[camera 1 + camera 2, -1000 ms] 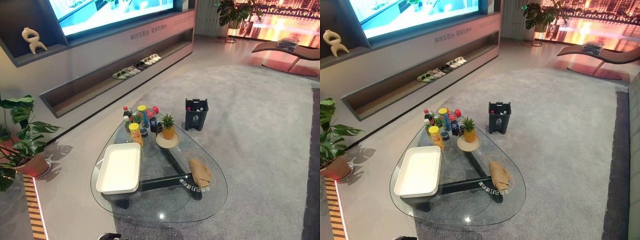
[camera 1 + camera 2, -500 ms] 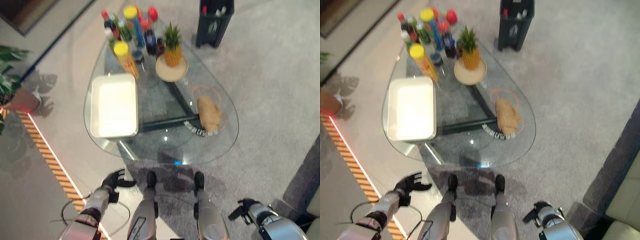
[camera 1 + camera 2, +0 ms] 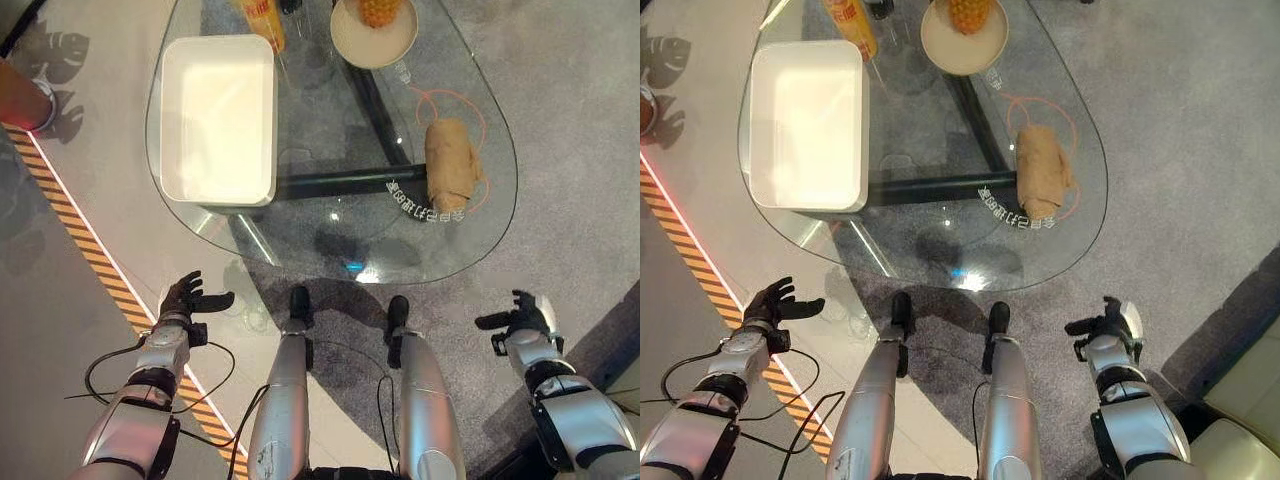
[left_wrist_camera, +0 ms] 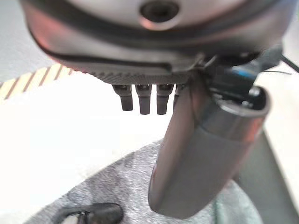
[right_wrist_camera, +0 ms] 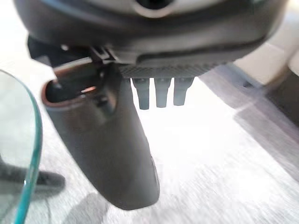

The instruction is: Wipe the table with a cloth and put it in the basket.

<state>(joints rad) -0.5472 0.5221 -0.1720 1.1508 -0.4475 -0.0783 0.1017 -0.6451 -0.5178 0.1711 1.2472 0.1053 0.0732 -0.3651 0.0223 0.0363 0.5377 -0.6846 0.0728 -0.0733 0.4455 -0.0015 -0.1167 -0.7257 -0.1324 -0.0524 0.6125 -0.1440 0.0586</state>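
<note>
The tan cloth's layers are wound into a thick roll (image 3: pixel 453 192), so I expect the cloth (image 3: pixel 450 160) to stay in a bundle rather than hang open when I lift it.
A tan cloth (image 3: pixel 452 165) lies bunched on the right part of the glass table (image 3: pixel 330 215), inside a thin orange loop. A white rectangular basket (image 3: pixel 217 118) stands on the table's left part. My left hand (image 3: pixel 186 301) hangs low over the floor, short of the table's near left edge, fingers straight and spread, holding nothing. My right hand (image 3: pixel 524 318) hangs over the grey carpet, short of the table's near right edge, also open and empty. Both hands are well apart from the cloth. The straight fingers (image 4: pixel 142 99) and thumb show in each wrist view.
A round plate (image 3: pixel 373 32) with a pineapple and a yellow bottle (image 3: pixel 262 14) stand at the table's far side. A dark frame runs under the glass. An orange-striped strip (image 3: pixel 95 270) crosses the floor at the left. Grey carpet lies under and right of the table.
The camera has tilted down further, so the table sits higher in view and the far bottles and bin have left it. Both arms now show more fully, hands lowered.
</note>
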